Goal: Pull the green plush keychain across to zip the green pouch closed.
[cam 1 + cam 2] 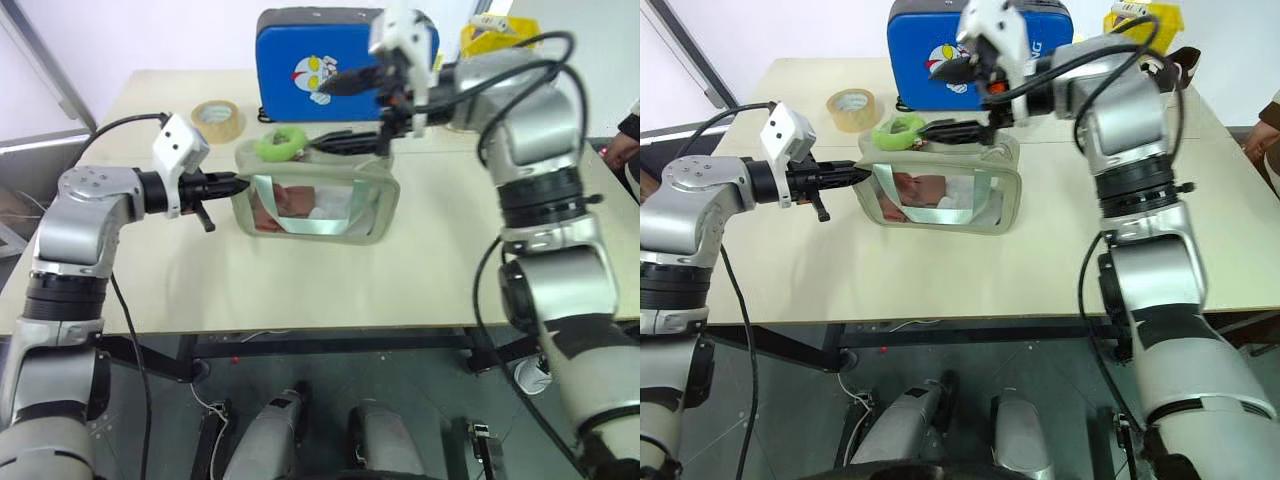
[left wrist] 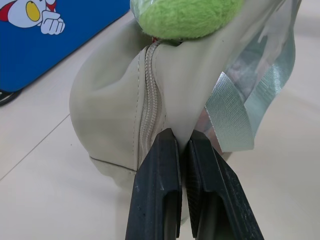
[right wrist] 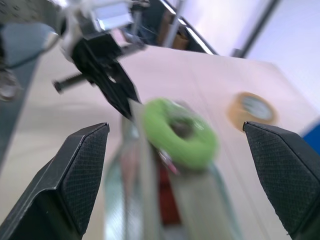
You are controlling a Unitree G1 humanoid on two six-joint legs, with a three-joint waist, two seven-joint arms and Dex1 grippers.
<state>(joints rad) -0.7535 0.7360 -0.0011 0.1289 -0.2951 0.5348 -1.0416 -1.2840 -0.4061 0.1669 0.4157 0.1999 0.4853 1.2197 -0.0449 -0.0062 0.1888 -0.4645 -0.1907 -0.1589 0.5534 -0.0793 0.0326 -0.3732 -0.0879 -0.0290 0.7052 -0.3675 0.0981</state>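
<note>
I expect the green plush keychain (image 1: 281, 144) to go tight and drag the zipper along behind it when I pull, because a red link (image 3: 168, 162) hangs from the keychain.
The green pouch (image 1: 375, 210) stands on the table with its clear window facing me and red and white contents inside. My left gripper (image 1: 235, 185) is shut on the fabric at the pouch's left end (image 2: 110, 105), just beside the zipper. The green plush keychain (image 1: 280, 145) rests on top of the pouch near that left end. My right gripper (image 1: 342, 112) hovers open just right of the keychain (image 3: 180, 132) and touches nothing. One finger is toward the pouch's front and the other toward its back.
A blue cartoon-printed case (image 1: 300, 65) stands behind the pouch. A tan tape roll (image 1: 218, 120) lies at the back left and a yellow object (image 1: 495, 35) at the back right. A person's hand (image 1: 625, 150) shows at the right edge. The tabletop (image 1: 300, 280) in front is bare.
</note>
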